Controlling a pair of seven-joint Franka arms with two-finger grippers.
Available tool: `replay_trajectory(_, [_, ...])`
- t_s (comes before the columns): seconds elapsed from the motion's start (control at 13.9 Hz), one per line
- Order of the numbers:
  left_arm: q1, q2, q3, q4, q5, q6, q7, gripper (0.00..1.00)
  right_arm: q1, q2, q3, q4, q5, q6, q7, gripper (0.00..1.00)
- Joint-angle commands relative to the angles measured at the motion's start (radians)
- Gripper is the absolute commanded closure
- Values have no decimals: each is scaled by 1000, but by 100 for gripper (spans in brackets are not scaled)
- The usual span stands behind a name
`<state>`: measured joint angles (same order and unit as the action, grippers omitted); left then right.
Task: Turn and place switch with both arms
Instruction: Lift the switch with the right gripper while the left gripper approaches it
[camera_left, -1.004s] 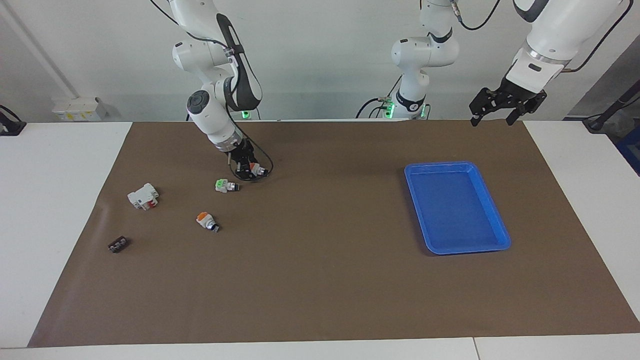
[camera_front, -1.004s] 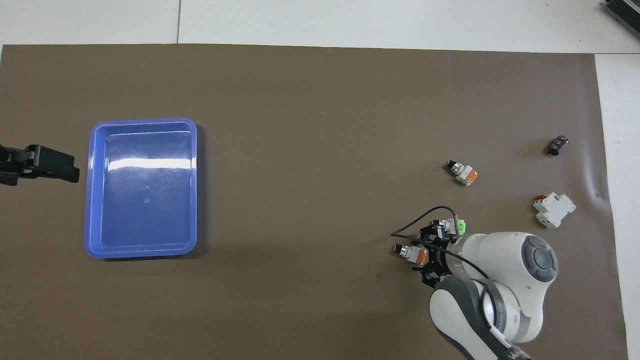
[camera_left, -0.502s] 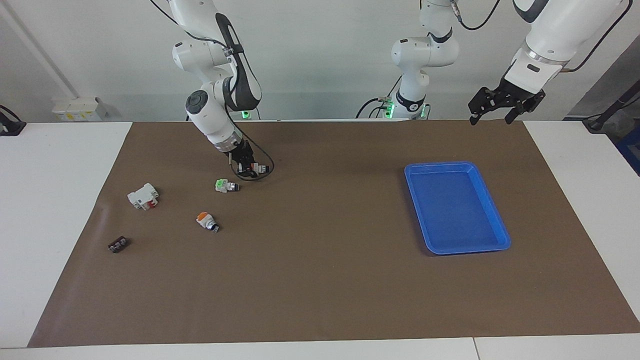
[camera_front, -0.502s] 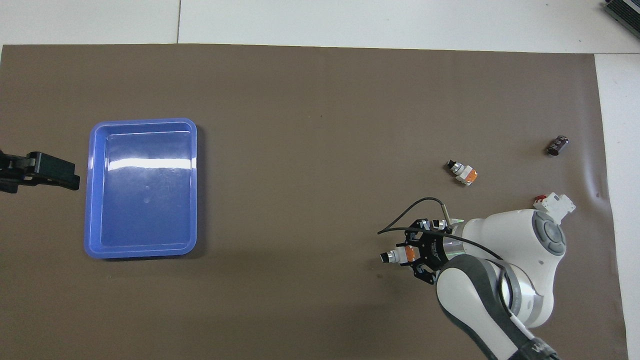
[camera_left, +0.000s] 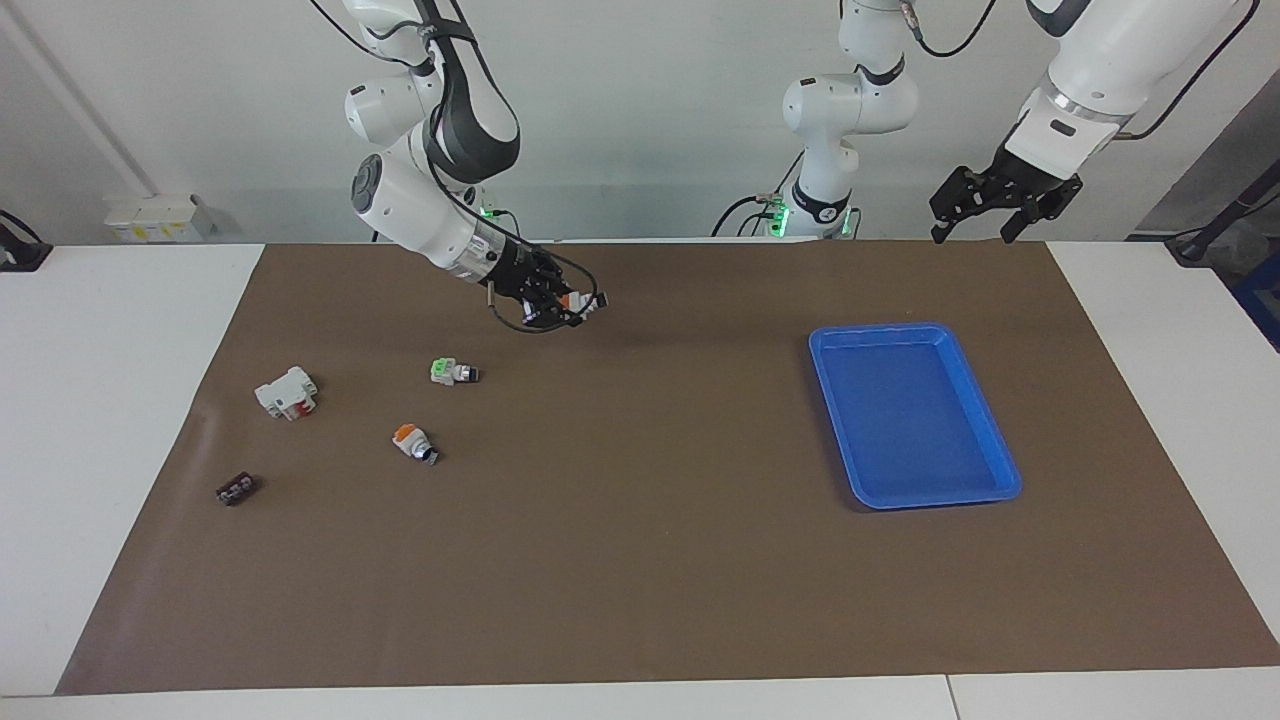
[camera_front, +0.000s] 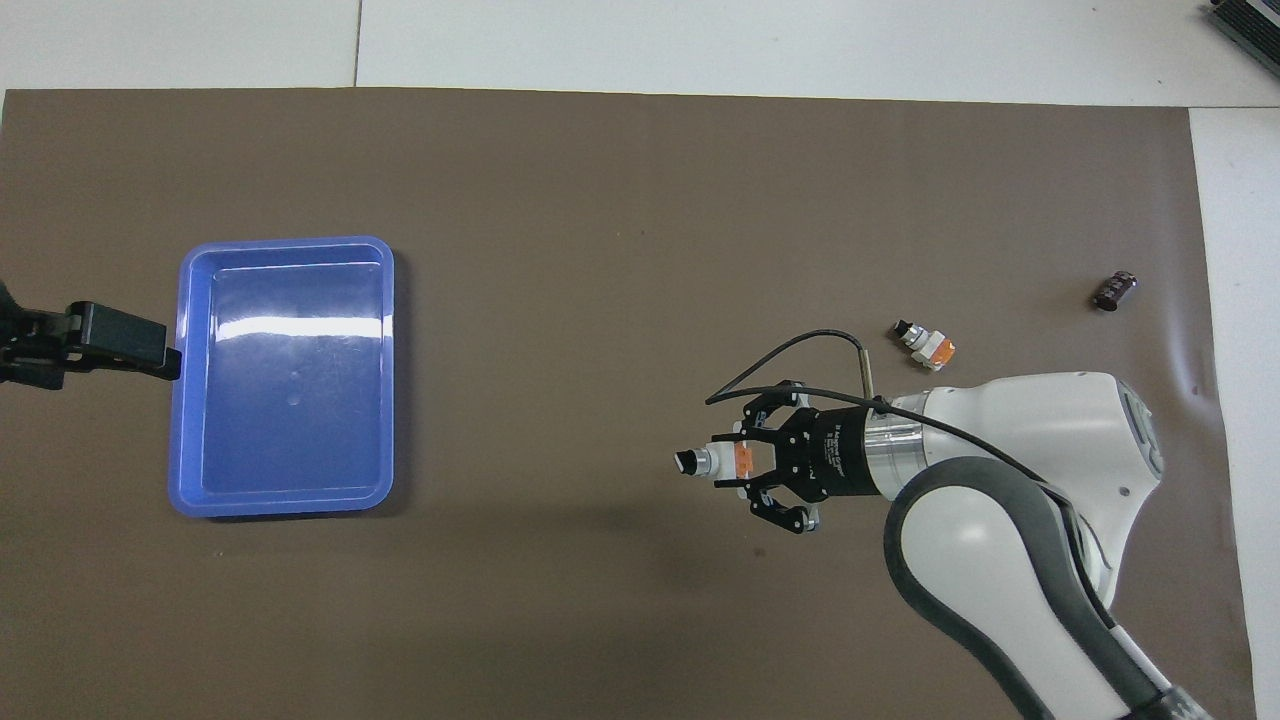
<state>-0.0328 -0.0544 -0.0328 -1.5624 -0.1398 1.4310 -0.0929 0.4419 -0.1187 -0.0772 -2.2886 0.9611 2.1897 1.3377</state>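
The switch (camera_front: 717, 460) has a wide, blocky orange cap (camera_front: 744, 458), so it should stand upright with its black end up when I put it in the blue tray.
My right gripper (camera_left: 562, 300) is shut on a switch (camera_left: 577, 298) with an orange cap, white body and black end. It holds the switch up in the air, lying level, over the bare brown mat. In the overhead view the gripper (camera_front: 748, 462) points toward the left arm's end of the table, and the switch (camera_front: 715, 462) sticks out of its tip. A second orange-capped switch (camera_left: 412, 441) lies on the mat and also shows in the overhead view (camera_front: 926, 346). My left gripper (camera_left: 983, 212) hangs open and empty in the air beside the blue tray (camera_left: 880, 330).
A green-capped switch (camera_left: 451, 372), a white block with red marks (camera_left: 286, 392) and a small black part (camera_left: 235, 489) lie on the mat toward the right arm's end. The blue tray's rim (camera_front: 285, 243) touches nothing; the left gripper (camera_front: 100, 340) is at its side.
My right gripper has lifted the switch off the mat, turned level and carried it toward the left arm's end. The left gripper has shifted slightly toward the tray.
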Motion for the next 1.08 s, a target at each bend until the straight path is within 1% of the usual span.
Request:
replay_trajectory(0.0, [4, -13, 7, -5, -114, -9, -89, 1, 15, 10, 0, 70, 108, -15, 56, 100])
replay_trajectory(0.14, [4, -13, 7, -10, -209, -1, -180, 1, 35, 23, 11, 118, 139, -7, 105, 100])
replay_trajectory(0.29, [16, -16, 7, -21, -327, -1, -264, 5, 73, 56, 13, 184, 194, 8, 139, 100])
replay_trajectory(0.36, [16, -22, 7, -42, -384, 2, -315, 8, 90, 71, 13, 213, 206, 34, 165, 100])
replay_trajectory(0.5, [13, -45, 4, -105, -487, 40, -358, 15, 116, 97, 25, 259, 218, 103, 217, 100])
replay_trajectory(0.57, [4, -59, -4, -140, -519, 75, -379, 24, 124, 103, 28, 267, 219, 128, 222, 100])
replay_trajectory(0.79, [-6, -82, -44, -183, -586, 98, -424, 42, 146, 122, 34, 308, 222, 139, 225, 100])
replay_trajectory(0.93, [-10, -96, -116, -218, -590, 152, -473, 48, 170, 122, 36, 311, 222, 139, 228, 100])
replay_trajectory(1.0, [-10, -104, -139, -235, -598, 192, -487, 49, 179, 122, 36, 311, 222, 148, 233, 100])
